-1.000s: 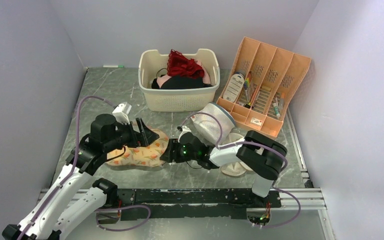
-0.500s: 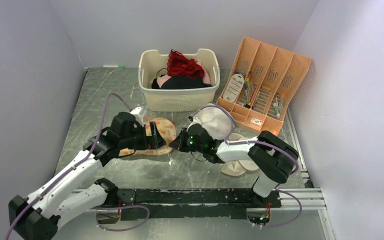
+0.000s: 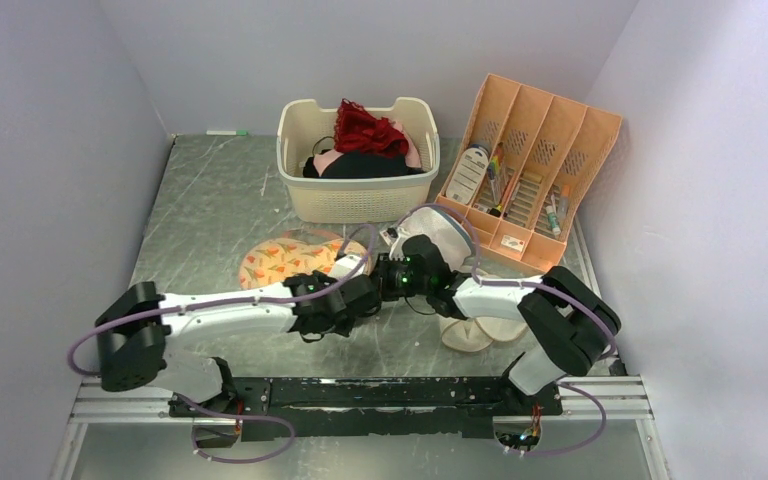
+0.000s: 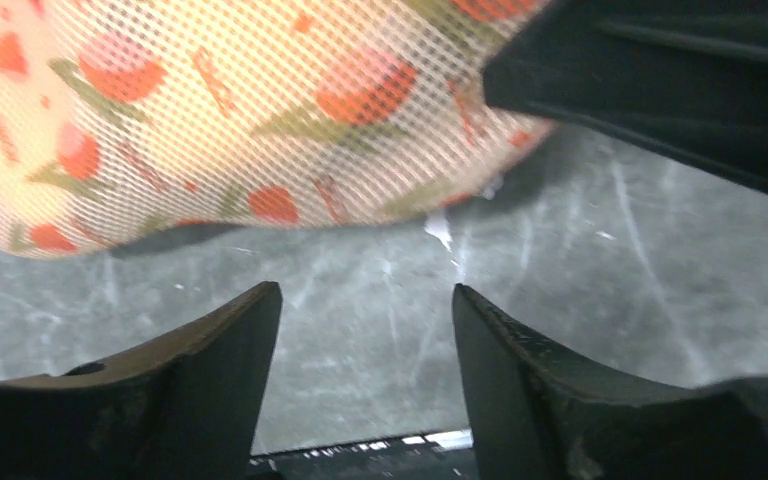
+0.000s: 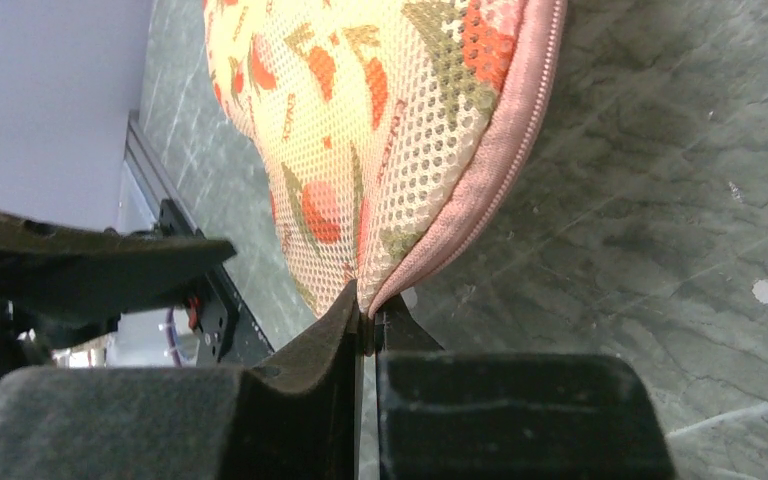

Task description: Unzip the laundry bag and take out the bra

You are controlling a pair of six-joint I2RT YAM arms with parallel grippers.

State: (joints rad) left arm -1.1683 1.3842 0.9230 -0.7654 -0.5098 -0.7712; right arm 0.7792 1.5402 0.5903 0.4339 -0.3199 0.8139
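The bunched mesh with the pink edge (image 5: 388, 262) is pinched in my right gripper, so my left gripper should hold the laundry bag while my right gripper takes the zip pull.
The laundry bag (image 3: 285, 256) is in front of the basket, its right end lifted off the table, cream with orange-red flowers. In the right wrist view its mesh (image 5: 360, 120) and pink zip edging fill the top. My right gripper (image 3: 384, 279) is shut on the bag's pink edge at its right end (image 5: 365, 318). My left gripper (image 3: 358, 293) is open and empty right beside it, low over the table. In the left wrist view (image 4: 365, 295) the bag (image 4: 210, 100) hangs just beyond the fingertips. The bra is hidden.
A cream basket (image 3: 358, 195) with a red lacy garment stands behind the bag. An orange divider rack (image 3: 525, 165) stands at the back right. A white mesh dome bag (image 3: 438, 238) and round white flat bags (image 3: 468, 335) lie by the right arm.
The left arm swung right and stretched low, bringing its open gripper to the bag's right end. The right gripper moved back and right with the bag's edge, and the bag shifted toward the basket.
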